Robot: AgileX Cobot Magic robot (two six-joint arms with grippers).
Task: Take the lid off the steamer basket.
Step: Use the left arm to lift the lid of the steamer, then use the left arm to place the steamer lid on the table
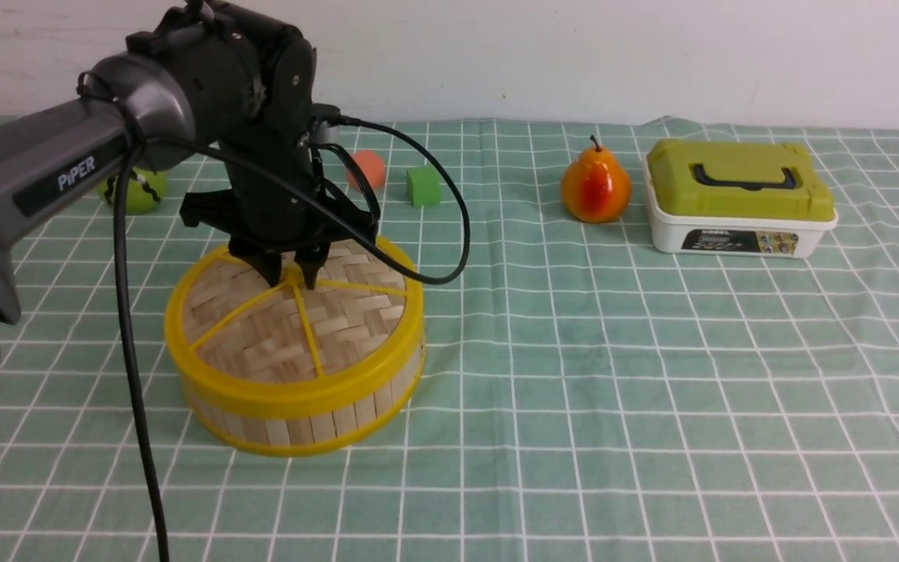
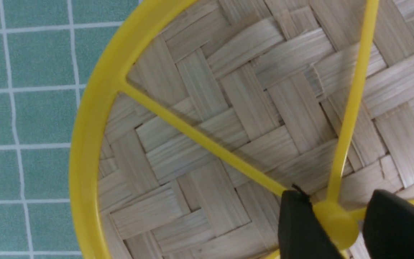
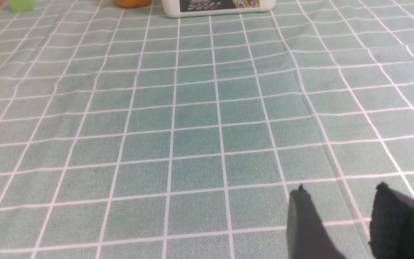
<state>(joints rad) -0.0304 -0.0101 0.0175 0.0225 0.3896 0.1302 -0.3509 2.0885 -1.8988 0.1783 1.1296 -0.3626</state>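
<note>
I expect the lid to come straight off when I lift its knob and the steamer basket to stay standing, because the lid's yellow rim (image 1: 298, 397) caps the steamer basket's slatted side.
The lid (image 1: 293, 328), woven tan bamboo with a yellow rim and spokes, sits on the steamer basket (image 1: 317, 428) at the table's left. My left gripper (image 1: 291, 277) points down at the lid's centre. In the left wrist view the lid (image 2: 228, 118) fills most of the frame, with cloth showing at the left. My left gripper (image 2: 336, 194) is open, its black fingers on either side of the yellow knob (image 2: 336, 221). One finger touches the knob and the other stands a little off it. My right gripper (image 3: 341, 187) is open and empty over bare cloth. It is out of the front view.
A pear (image 1: 595, 187) and a white box with an olive-green lid (image 1: 738, 199) stand at the back right. A green cube (image 1: 423, 186), an orange round piece (image 1: 367, 168) and a green ball (image 1: 137, 191) lie behind the basket. A black cable (image 1: 449, 234) loops beside the left gripper.
</note>
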